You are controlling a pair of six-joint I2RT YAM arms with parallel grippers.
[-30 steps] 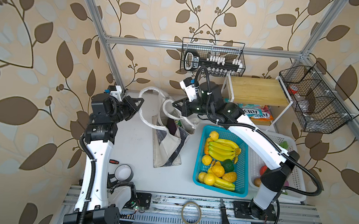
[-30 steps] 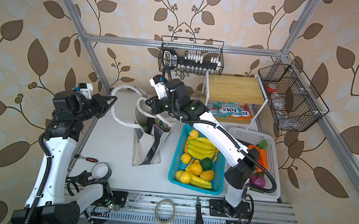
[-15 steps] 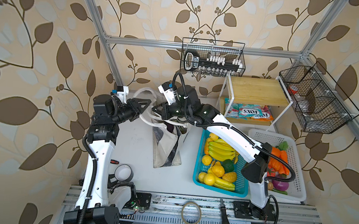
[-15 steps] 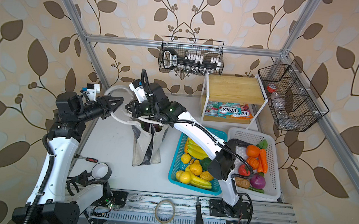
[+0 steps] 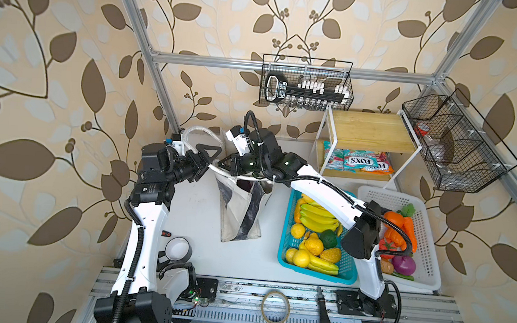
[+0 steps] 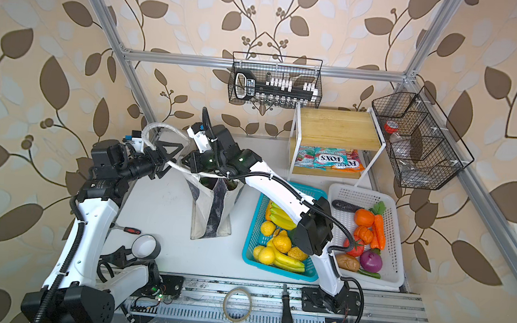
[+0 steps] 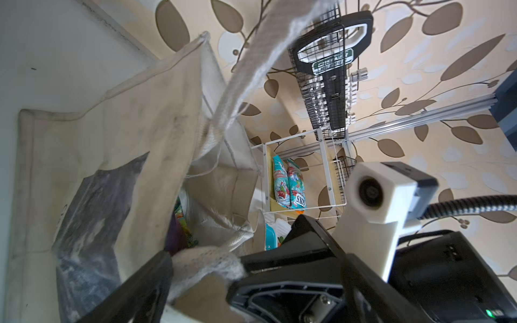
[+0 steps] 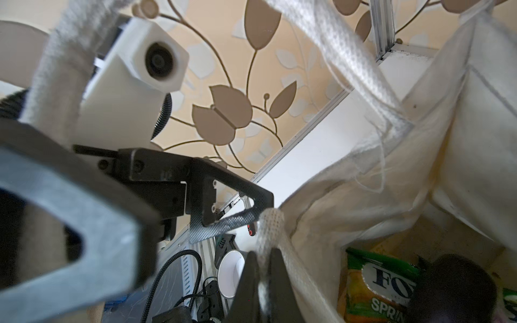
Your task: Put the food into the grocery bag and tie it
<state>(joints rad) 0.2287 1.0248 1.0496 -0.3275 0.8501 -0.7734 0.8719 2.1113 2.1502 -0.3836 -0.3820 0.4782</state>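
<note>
Next, I close my left gripper on the strap (image 7: 202,269) before I open my right gripper, because the strap in my right gripper lies loose between my left gripper's fingers (image 7: 207,263).
The grocery bag (image 5: 240,211) (image 6: 212,209) stands upright mid-table, off-white with a dark grey panel, mouth open. Inside it a green-and-yellow snack packet (image 8: 375,290) and a dark eggplant (image 8: 453,288) show as the food. My right gripper (image 5: 223,166) (image 8: 263,263) reaches across the bag's mouth and is shut on a white strap handle (image 8: 268,223). My left gripper (image 5: 208,160) (image 7: 257,263) faces it just left of the bag, jaws wide open. The strap (image 7: 201,260) lies loose between its fingers. A second strap loop (image 5: 196,132) arches behind.
A blue basket (image 5: 314,274) of bananas and citrus sits right of the bag, a white basket (image 5: 374,193) of toy vegetables beyond it. FOX'S packets (image 5: 361,161) lie under a wooden shelf at the back right. A white-lined mug stands near the left arm's base.
My right gripper swung left across the bag's mouth, carrying the strap to the left gripper. The left gripper went right to meet the strap, still open.
</note>
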